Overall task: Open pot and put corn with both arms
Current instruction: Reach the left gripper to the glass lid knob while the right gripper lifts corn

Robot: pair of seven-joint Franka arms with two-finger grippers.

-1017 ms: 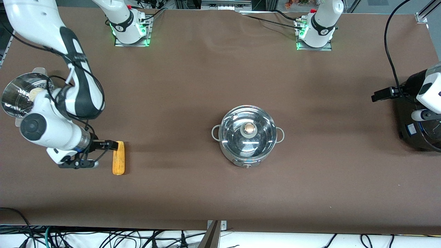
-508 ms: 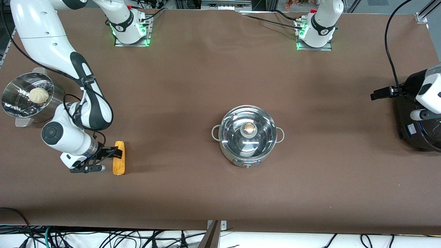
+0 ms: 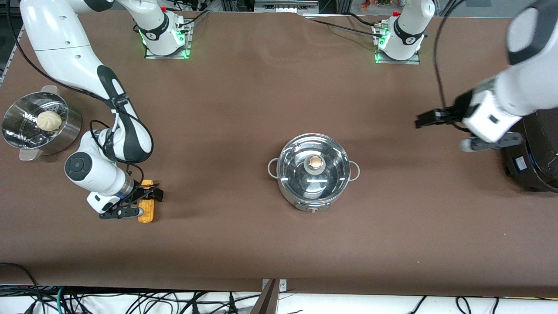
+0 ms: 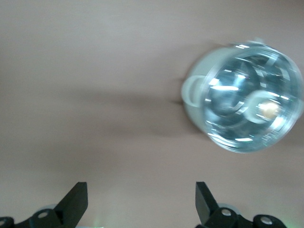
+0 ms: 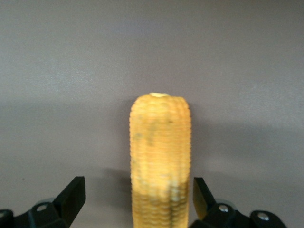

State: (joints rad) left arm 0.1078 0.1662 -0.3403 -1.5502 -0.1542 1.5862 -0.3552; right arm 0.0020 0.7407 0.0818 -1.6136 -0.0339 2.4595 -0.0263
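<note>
My gripper will find the pot (image 3: 309,203) empty when I open it for the corn, since only shiny steel can be seen through the glass lid (image 3: 314,183).
The pot (image 3: 314,174) stands mid-table with its glass lid (image 3: 301,163) on and the tan knob (image 3: 315,162) on top; it also shows in the left wrist view (image 4: 244,97). The corn (image 3: 147,213) lies on the table toward the right arm's end. My right gripper (image 3: 150,194) is open, low over the corn, with a finger on each side of the cob (image 5: 160,152) and not touching it. My left gripper (image 3: 423,119) is open and empty in the air over bare table between the pot and the black cooker; its fingers (image 4: 78,197) are wide apart.
A steel steamer pot (image 3: 26,139) with a white bun (image 3: 49,120) stands at the right arm's end. The large black cooker (image 3: 534,157) stands at the left arm's end, under the left arm's wrist. Brown table lies around the pot.
My right gripper has come down along the corn and now straddles it. My left arm has swung from over the black cooker toward the pot.
</note>
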